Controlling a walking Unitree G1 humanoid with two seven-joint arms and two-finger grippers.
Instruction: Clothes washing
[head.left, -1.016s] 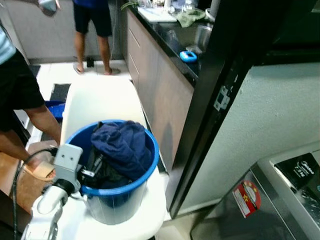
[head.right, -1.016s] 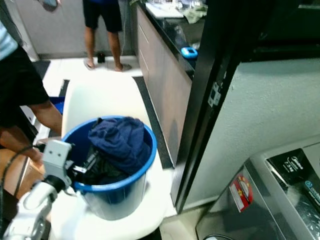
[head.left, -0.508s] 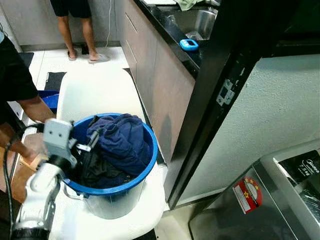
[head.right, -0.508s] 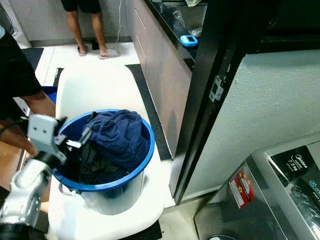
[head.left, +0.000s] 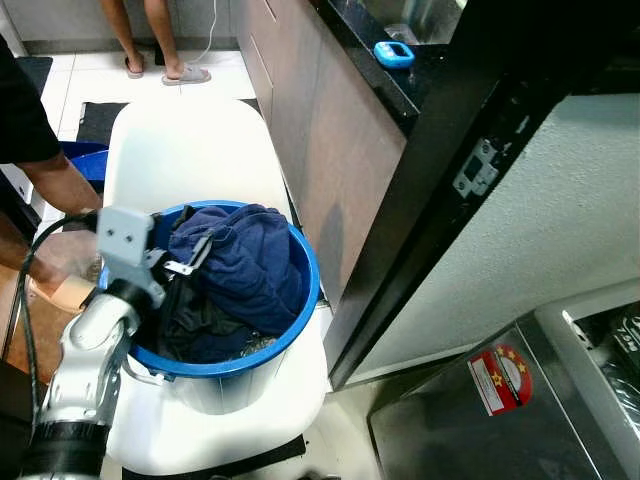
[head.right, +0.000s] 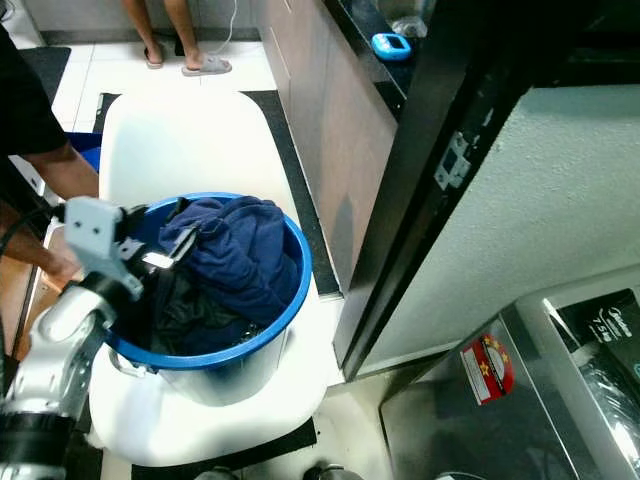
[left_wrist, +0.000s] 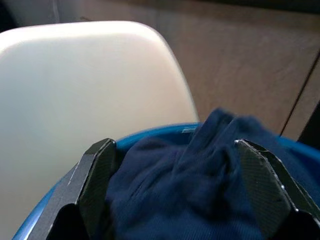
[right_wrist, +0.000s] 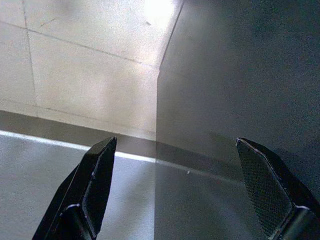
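The navy garment (head.left: 250, 272) lies piled up in soft, loose folds (head.left: 236, 228), so I expect that it will open out into a long, hanging drape when I lift it.
A blue bucket (head.left: 303, 300) stands on a white chair (head.left: 190, 150), heaped with dark clothes. A navy garment (head.left: 245, 270) lies on top. My left gripper (head.left: 185, 266) reaches over the bucket's left rim, its fingers at the garment's edge. In the left wrist view the left gripper (left_wrist: 172, 150) is open wide, with the navy garment (left_wrist: 200, 185) bulging between the two fingers (left_wrist: 97, 180). My right gripper (right_wrist: 175, 145) is open and holds nothing, over pale floor tiles and a grey panel. The washing machine (head.left: 560, 400) stands at the lower right, grey with a red sticker (head.left: 499, 378).
A black door frame (head.left: 430, 200) runs slantwise between the chair and the machine. Behind it are a cabinet front (head.left: 340, 150) and a dark counter with a small blue object (head.left: 395, 53). A person's arm (head.left: 50, 180) is at the left; another person's feet (head.left: 160, 65) at the back.
The camera has tipped down and the scene has shifted. My left gripper, already over the bucket's left rim, moved farther back along it and reached the navy garment.
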